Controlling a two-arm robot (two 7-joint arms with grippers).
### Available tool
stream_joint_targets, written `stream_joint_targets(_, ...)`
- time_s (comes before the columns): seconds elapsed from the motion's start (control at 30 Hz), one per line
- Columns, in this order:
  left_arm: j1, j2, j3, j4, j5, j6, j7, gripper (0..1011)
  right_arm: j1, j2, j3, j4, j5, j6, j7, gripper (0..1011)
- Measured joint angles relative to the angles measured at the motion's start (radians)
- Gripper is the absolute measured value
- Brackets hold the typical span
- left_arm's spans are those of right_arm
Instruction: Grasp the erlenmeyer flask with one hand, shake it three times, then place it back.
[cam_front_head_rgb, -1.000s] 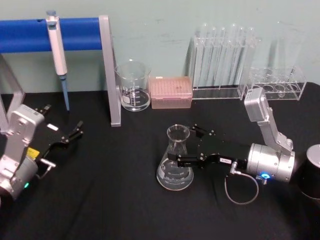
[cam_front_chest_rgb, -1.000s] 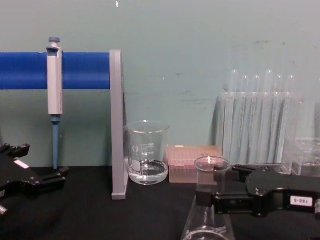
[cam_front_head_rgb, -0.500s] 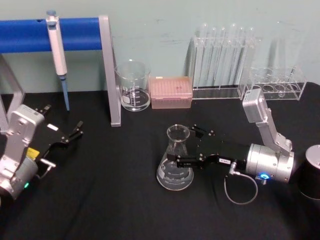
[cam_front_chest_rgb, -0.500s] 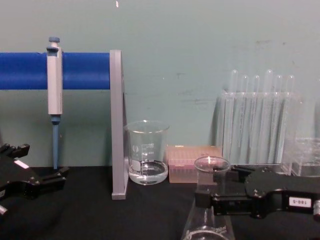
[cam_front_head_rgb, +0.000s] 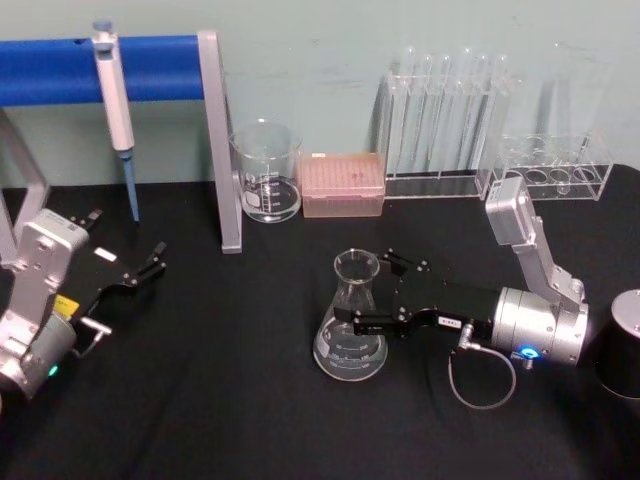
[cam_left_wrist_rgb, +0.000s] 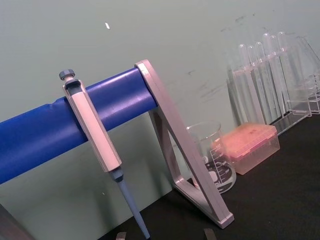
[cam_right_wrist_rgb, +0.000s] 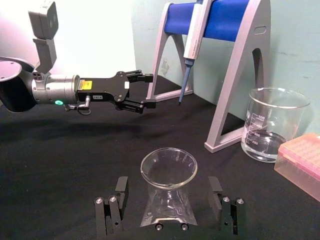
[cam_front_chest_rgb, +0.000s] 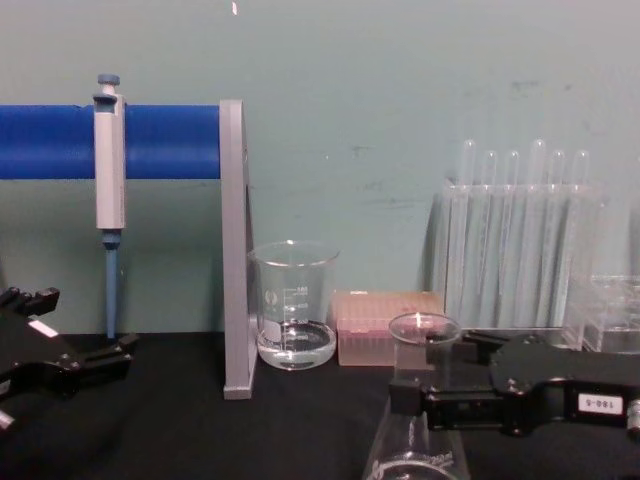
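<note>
A curved waterline shows low in the erlenmeyer flask, so the robot should expect clear liquid that stays near the flask's bottom when it shakes the flask.
The erlenmeyer flask stands upright on the black table, clear glass with white graduations. My right gripper, black with a small printed label, lies level at its neck, open, with one finger on each side. In the right wrist view the flask sits between the two fingers with a gap on both sides. The chest view shows the flask rim just ahead of that gripper. My left gripper rests open at the table's left, far from the flask.
Behind the flask stand a glass beaker with a little liquid, a pink tip box and a rack of test tubes. A pipette hangs on the blue-barred stand. A dark cylinder sits at the right edge.
</note>
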Motion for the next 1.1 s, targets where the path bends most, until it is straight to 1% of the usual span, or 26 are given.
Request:
stream_joint_targets(0.67, 0.000, 0.000, 0.000, 0.000, 0.000, 0.000, 0.000, 1001, 0.000, 0.000, 0.001, 0.000, 0.002, 0.001, 0.001, 992)
stream_joint_targets(0.87, 0.000, 0.000, 0.000, 0.000, 0.000, 0.000, 0.000, 1001, 0.000, 0.000, 0.001, 0.000, 0.002, 0.001, 0.001, 869)
stream_joint_targets(0.93, 0.000, 0.000, 0.000, 0.000, 0.000, 0.000, 0.000, 1001, 0.000, 0.000, 0.001, 0.000, 0.002, 0.001, 0.001, 802)
stream_joint_targets(0.97, 0.000, 0.000, 0.000, 0.000, 0.000, 0.000, 0.000, 1001, 0.000, 0.000, 0.001, 0.000, 0.002, 0.001, 0.001, 802)
stream_joint_targets(1.07, 0.000, 0.000, 0.000, 0.000, 0.000, 0.000, 0.000, 1001, 0.000, 0.000, 0.001, 0.000, 0.002, 0.001, 0.001, 690)
stream_joint_targets(1.1, 0.000, 0.000, 0.000, 0.000, 0.000, 0.000, 0.000, 1001, 0.000, 0.000, 0.001, 0.000, 0.002, 0.001, 0.001, 681)
